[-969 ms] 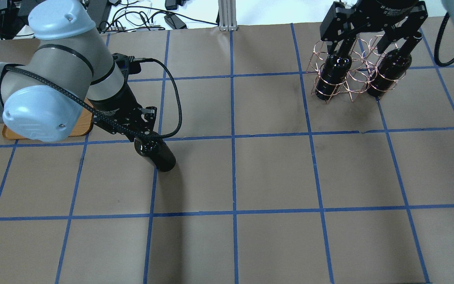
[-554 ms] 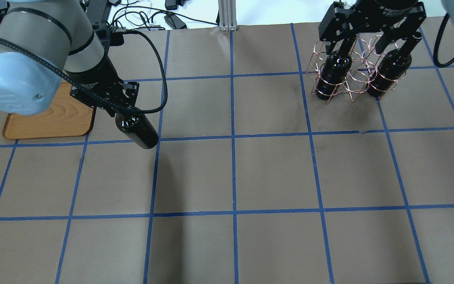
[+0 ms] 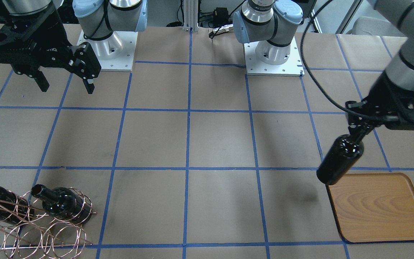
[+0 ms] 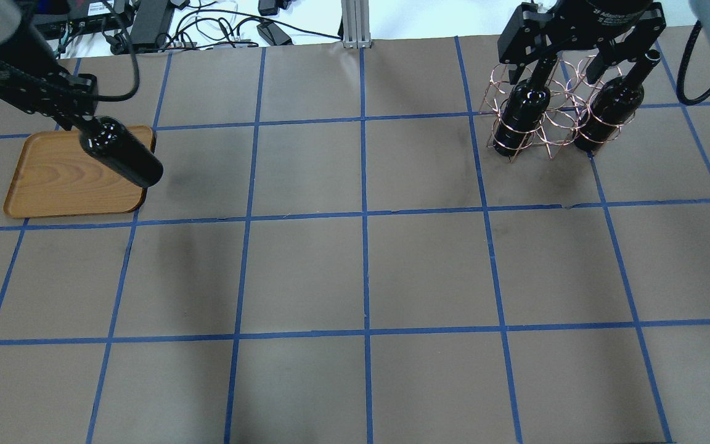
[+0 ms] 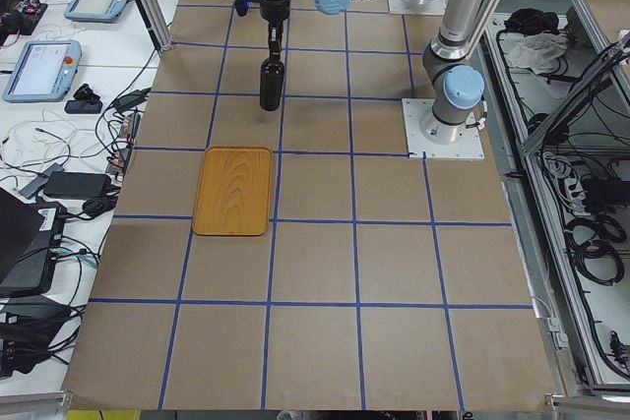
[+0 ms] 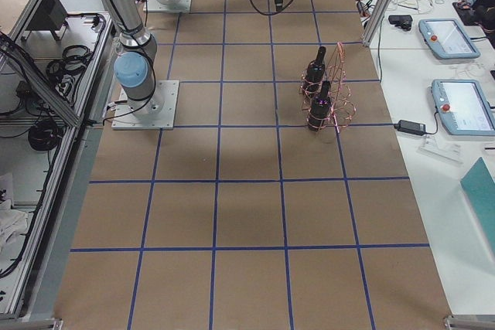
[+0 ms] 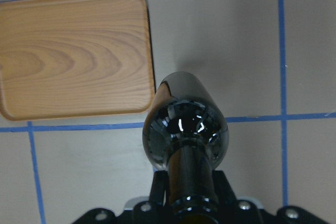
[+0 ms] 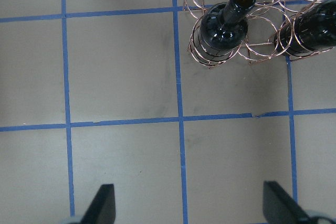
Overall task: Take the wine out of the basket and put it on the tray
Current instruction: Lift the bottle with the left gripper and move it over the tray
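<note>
The black wine bottle [image 3: 338, 163] is hanging with its base down next to the empty wooden tray [image 3: 380, 207], so the robot's left gripper should go on carrying and lowering the bottle until the bottle's base stands there.
My left gripper [image 4: 76, 122] is shut on the neck of a black wine bottle [image 4: 122, 155], which hangs upright above the table. In the left wrist view the bottle [image 7: 185, 129] hangs just beside a corner of the wooden tray [image 7: 73, 56]. The tray [image 4: 53, 185] lies bare at the far left. The copper wire basket [image 4: 553, 120] at the far right holds two more bottles [image 4: 521, 114] [image 4: 614, 110]. My right gripper [image 4: 567, 61] is open and empty, raised near the basket. The basket also shows in the right wrist view [image 8: 252, 51].
Brown paper with a blue tape grid covers the table [image 4: 367, 277]. The two arm bases [image 3: 273, 54] [image 3: 108, 50] stand at the robot's edge. Cables and power bricks [image 4: 238, 28] lie beyond the far edge.
My left arm has carried the bottle from the table's centre-left toward the far left, up to the tray's edge. The right arm and the basket have not moved.
</note>
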